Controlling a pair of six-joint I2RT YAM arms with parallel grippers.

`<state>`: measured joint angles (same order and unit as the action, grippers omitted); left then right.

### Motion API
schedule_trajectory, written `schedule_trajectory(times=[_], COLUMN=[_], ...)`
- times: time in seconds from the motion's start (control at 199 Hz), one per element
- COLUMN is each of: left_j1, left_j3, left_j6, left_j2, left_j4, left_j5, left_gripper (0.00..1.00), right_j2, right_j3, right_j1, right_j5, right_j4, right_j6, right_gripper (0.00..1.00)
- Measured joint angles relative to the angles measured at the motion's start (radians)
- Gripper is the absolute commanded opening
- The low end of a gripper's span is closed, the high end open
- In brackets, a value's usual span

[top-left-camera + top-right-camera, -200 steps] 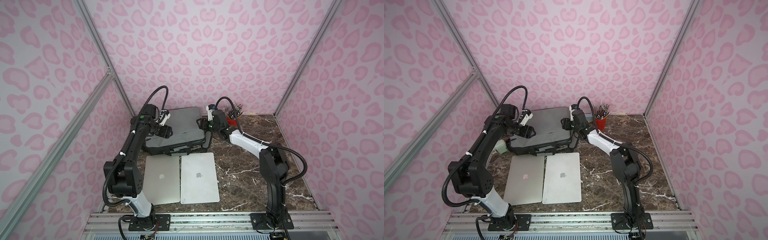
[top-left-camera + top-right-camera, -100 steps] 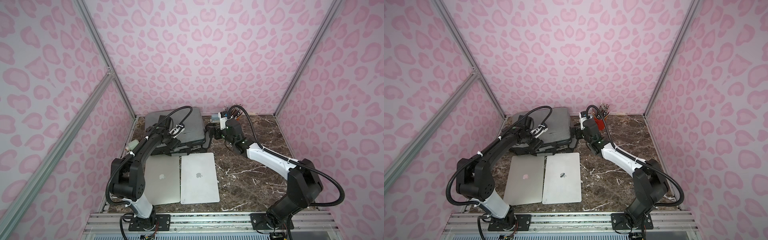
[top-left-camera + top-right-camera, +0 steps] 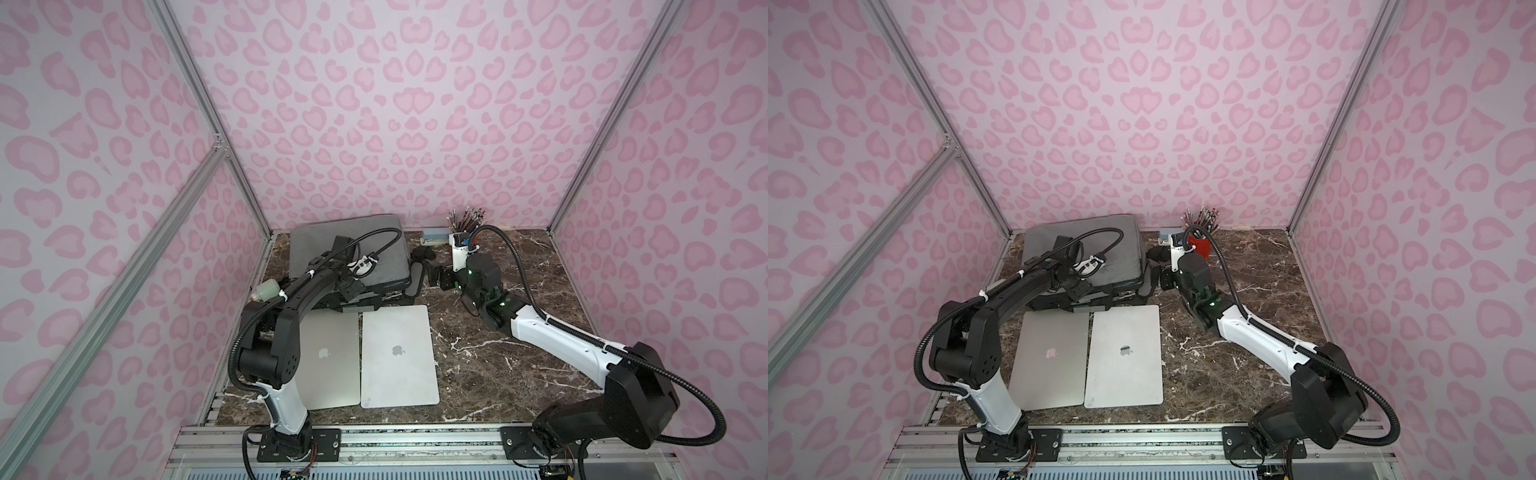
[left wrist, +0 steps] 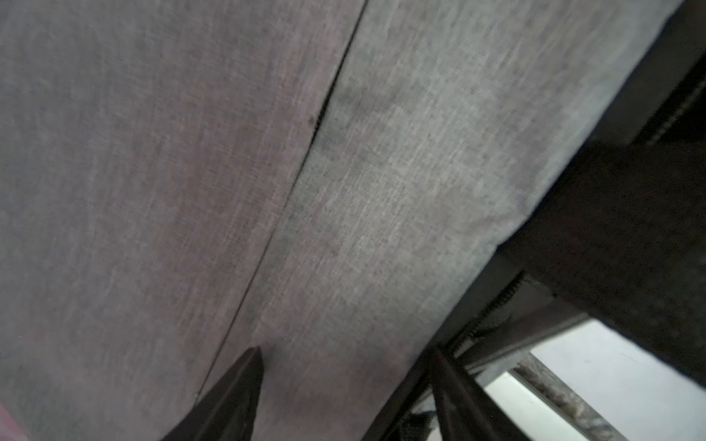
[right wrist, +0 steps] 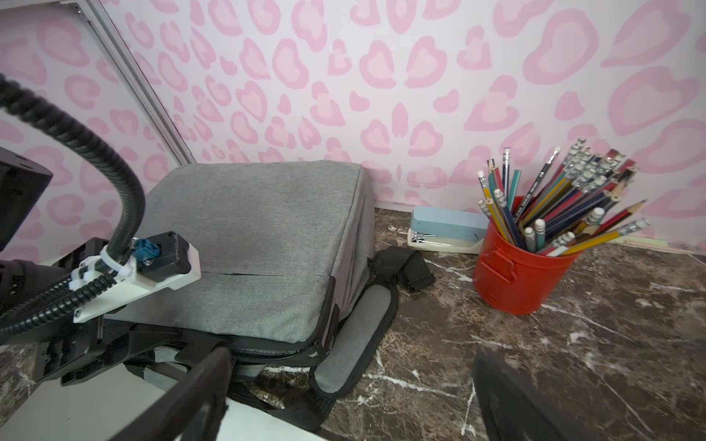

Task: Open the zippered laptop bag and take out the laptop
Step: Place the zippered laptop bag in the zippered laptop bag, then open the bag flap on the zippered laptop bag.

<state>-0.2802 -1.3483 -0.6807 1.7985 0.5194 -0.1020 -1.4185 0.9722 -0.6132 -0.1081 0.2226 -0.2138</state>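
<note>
Next, my left gripper pinches the bag's grey top by its front edge (image 4: 389, 400) and lifts it before my right gripper reaches inside, because the bag's grey top lies low over the zipper gap (image 5: 283, 356).
The grey zippered laptop bag (image 3: 374, 237) (image 3: 1129, 249) (image 5: 259, 236) lies at the back left of the marble table, its zipper gaping along the front edge. My left gripper (image 3: 353, 293) (image 4: 345, 351) sits low at that front edge, jaws apart, against the bag's grey top (image 4: 382, 191). My right gripper (image 3: 434, 276) (image 5: 353, 357) hangs wide open and empty just right of the bag's front corner, above its strap pad (image 5: 359, 328). Two silver laptops (image 3: 399, 353) (image 3: 332, 357) lie flat side by side in front of the bag.
A red tin of pencils (image 5: 523, 275) (image 3: 1200, 247) and a blue-lidded box (image 5: 447, 229) stand at the back wall, right of the bag. A small pale bottle (image 3: 266, 290) sits by the left wall. Pink walls close in on three sides.
My left arm has come down from high above the bag to its front edge. My right gripper has opened wider and drawn back to the right, away from the bag's corner.
</note>
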Motion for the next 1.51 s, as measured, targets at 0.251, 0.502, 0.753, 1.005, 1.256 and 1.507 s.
schedule_trajectory(times=[0.251,0.502,0.753,1.005,1.256,1.507], left_j1=[-0.006,-0.007,-0.007,-0.005,-0.002,-0.002], left_j3=[-0.036,-0.086,-0.201,-0.329,-0.444,-0.525], left_j6=[-0.001,0.003,0.019,0.037,0.053,0.054], left_j2=[0.020,0.023,0.023,0.023,0.050,0.066], left_j4=[0.017,0.070,0.164,0.257,0.361,0.422], left_j5=[-0.022,-0.013,-0.016,-0.010,0.018,0.022], left_gripper=[0.42,0.10,0.02,0.02,0.02,0.02], right_j2=[0.075,0.183,0.231,0.180,-0.002,-0.285], right_j3=[-0.070,-0.217,-0.308,-0.307,-0.245,-0.090], right_j1=[-0.004,-0.021,-0.023,-0.038,-0.269,-0.413], right_j5=[-0.021,-0.044,-0.048,0.003,-0.089,-0.177], right_j4=[0.058,0.217,0.334,0.365,0.436,0.516], right_j6=[0.006,0.048,0.015,-0.071,-0.007,0.353], right_gripper=[1.00,1.00,0.99,1.00,0.97,0.91])
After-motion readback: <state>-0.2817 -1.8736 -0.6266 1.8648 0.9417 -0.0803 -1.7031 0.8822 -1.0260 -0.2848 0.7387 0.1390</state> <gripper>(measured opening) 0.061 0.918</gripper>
